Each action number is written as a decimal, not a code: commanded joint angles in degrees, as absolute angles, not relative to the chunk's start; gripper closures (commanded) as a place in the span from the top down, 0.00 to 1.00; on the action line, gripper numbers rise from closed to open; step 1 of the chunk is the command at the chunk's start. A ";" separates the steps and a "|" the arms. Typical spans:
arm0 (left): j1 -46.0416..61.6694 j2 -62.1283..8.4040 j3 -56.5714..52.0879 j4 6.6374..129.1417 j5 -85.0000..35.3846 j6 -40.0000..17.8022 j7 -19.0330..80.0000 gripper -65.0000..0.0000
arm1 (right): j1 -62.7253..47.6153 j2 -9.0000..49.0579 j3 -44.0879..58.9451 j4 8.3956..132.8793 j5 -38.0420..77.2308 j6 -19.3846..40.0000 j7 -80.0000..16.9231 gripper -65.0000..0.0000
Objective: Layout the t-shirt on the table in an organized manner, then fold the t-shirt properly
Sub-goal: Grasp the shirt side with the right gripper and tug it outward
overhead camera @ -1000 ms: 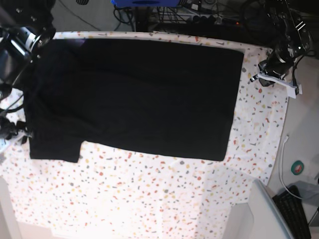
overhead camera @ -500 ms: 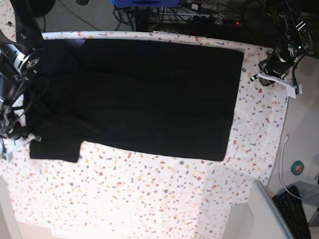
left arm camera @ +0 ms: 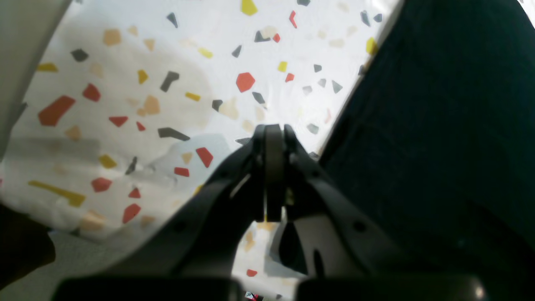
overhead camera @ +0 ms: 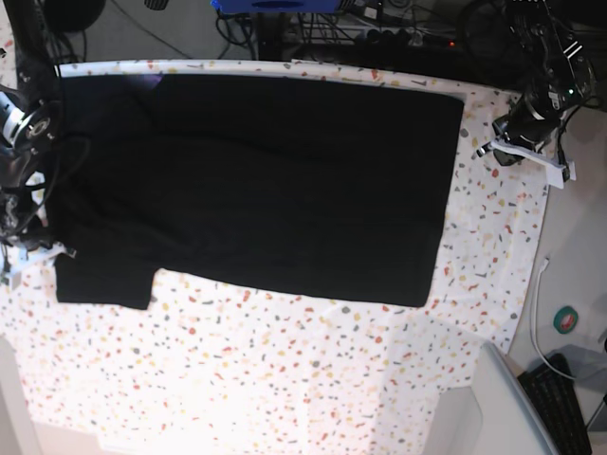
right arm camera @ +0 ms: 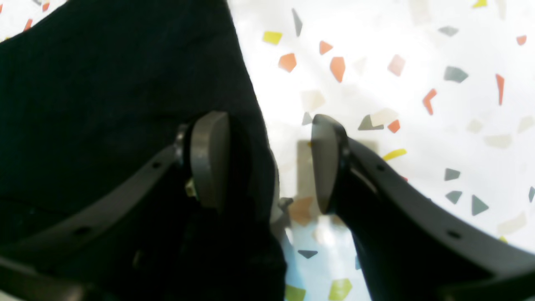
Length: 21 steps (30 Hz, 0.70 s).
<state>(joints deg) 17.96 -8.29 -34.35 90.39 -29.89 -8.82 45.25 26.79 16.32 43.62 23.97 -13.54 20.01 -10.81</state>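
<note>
One finger of my right gripper is past the t-shirt's edge (right arm camera: 264, 145), above the table, so next I move it in over the cloth (right arm camera: 163, 123) before I pinch.
The black t-shirt (overhead camera: 266, 180) lies spread flat on the speckled table (overhead camera: 285, 379), plain black side up, with no print showing. One sleeve sticks out at the near left (overhead camera: 104, 280). My right gripper (overhead camera: 38, 248) is open at the shirt's left edge. In the right wrist view (right arm camera: 267, 125) one finger (right arm camera: 209, 159) is over the shirt (right arm camera: 104, 83) and the other over the table (right arm camera: 418, 62). My left gripper (overhead camera: 500, 150) is shut and empty beside the shirt's right edge. In the left wrist view (left arm camera: 269, 138) the shirt (left arm camera: 439, 125) lies just to its right.
A keyboard (overhead camera: 564, 403), a green tape roll (overhead camera: 567, 319) and a white cable (overhead camera: 539, 313) lie off the table's right side. A grey-white panel (overhead camera: 493, 408) stands at the near right corner. Cables and gear (overhead camera: 379, 28) run along the far edge.
My right arm has come down at the shirt's left edge near the sleeve. The left arm and the shirt have not moved.
</note>
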 commanded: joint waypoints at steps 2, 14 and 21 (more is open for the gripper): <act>17.71 -9.01 -34.59 91.30 -30.20 -8.92 44.26 0.00 | 28.09 17.01 43.56 24.31 -13.58 19.47 -11.47 0.33; 17.71 -9.01 -34.59 91.21 -30.11 -8.92 44.26 0.00 | 28.09 16.75 44.09 24.48 -13.49 19.82 -14.55 0.26; 17.71 -9.01 -34.59 91.21 -30.11 -8.92 44.26 0.00 | 28.18 16.48 44.09 24.57 -13.49 22.11 -14.55 0.47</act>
